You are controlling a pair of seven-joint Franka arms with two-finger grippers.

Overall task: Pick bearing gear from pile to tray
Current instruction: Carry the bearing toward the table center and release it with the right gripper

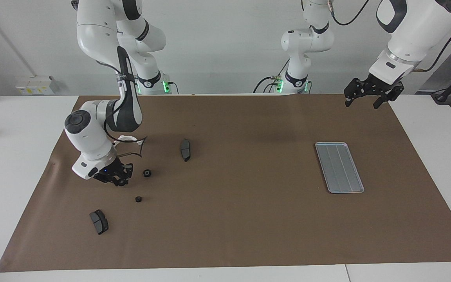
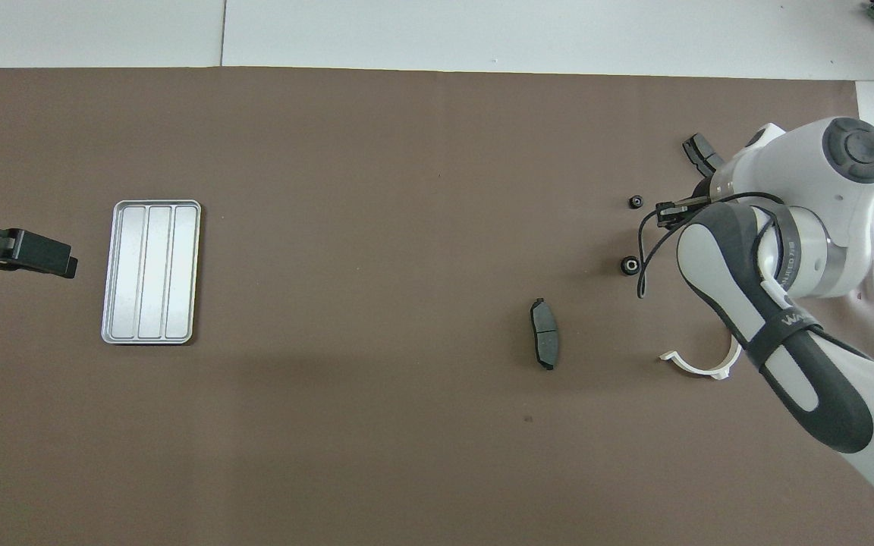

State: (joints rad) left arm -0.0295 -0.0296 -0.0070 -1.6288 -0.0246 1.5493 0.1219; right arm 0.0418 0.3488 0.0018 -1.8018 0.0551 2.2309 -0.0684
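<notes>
The mat's middle (image 2: 381,264) is clear short of the silver tray, so the robot's right gripper should move its black ring there next until the ring lies flat.
The pile lies at the right arm's end of the brown mat. It holds two small black rings (image 1: 147,172) (image 1: 138,199), two dark grey curved pads (image 1: 185,149) (image 1: 99,221) and a white half-ring bracket (image 1: 128,138). The rings also show in the overhead view (image 2: 629,265) (image 2: 635,201). My right gripper (image 1: 118,179) hangs low over the mat beside the ring nearer to the robots; its wrist hides most of it in the overhead view (image 2: 666,213). The silver ridged tray (image 1: 340,167) (image 2: 152,271) holds nothing. My left gripper (image 1: 364,100) (image 2: 31,254) is open, raised beside the tray.
The brown mat (image 1: 249,219) covers most of the white table. The right arm's forearm (image 2: 778,334) hangs over part of the white bracket (image 2: 699,367). One pad (image 2: 544,333) lies toward the middle, the other (image 2: 701,154) farther out past the rings.
</notes>
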